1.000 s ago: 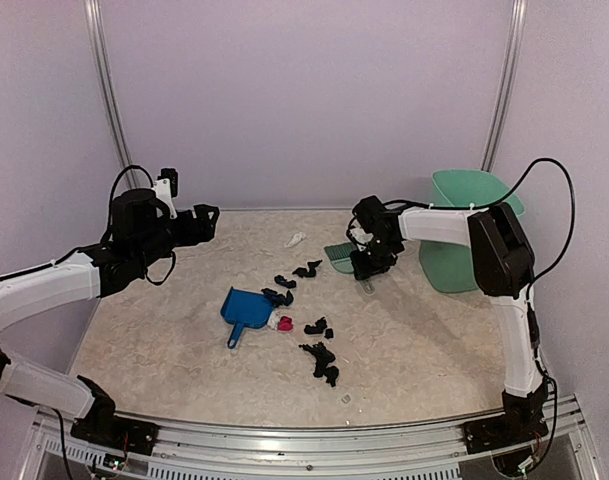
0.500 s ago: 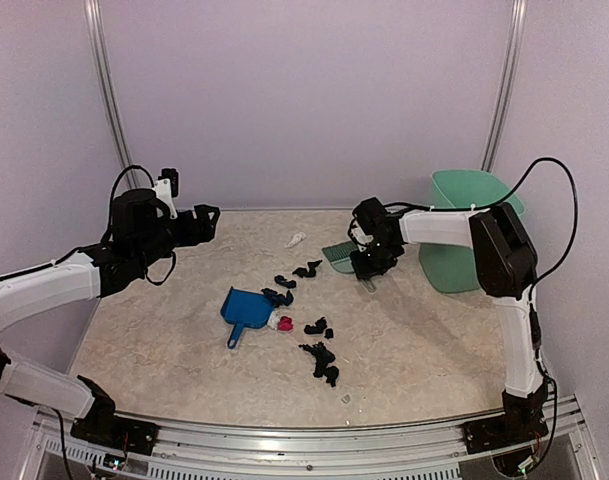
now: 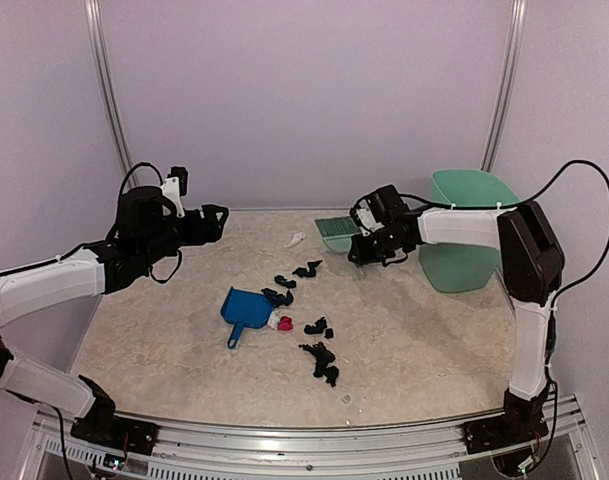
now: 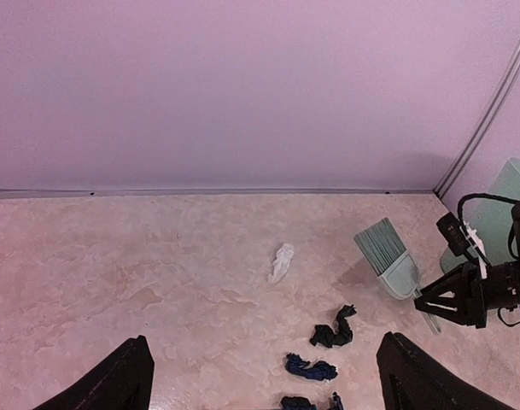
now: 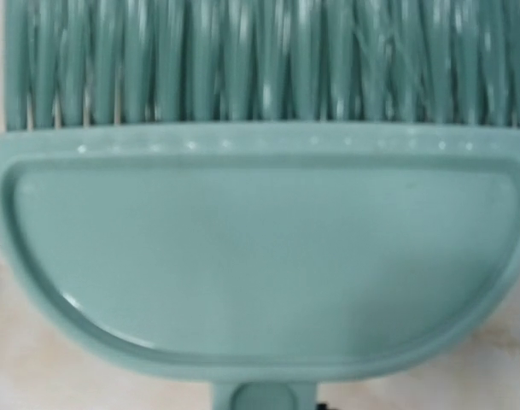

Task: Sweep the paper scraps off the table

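Observation:
My left gripper is heading for the green hand brush's handle end, which sticks out past my right gripper, so my left gripper should keep going toward that handle end, open, and close there.
Paper scraps, mostly black, lie in a loose trail across the middle of the table, with a pink one by the blue dustpan and a white one further back. My right gripper is shut on the handle of the green hand brush, held off the table behind the scraps. The brush head fills the right wrist view and hides the fingers. My left gripper hangs open in the air at the left. Its wrist view shows the white scrap, black scraps and the brush.
A tall mint-green bin stands at the back right, just beyond the right gripper, and shows at the right edge of the left wrist view as the bin. Walls close the back and sides. A metal rail runs along the near edge.
The right gripper has closed on the brush handle and lifted the brush up and back off the table. The left arm has edged slightly to the right, still open.

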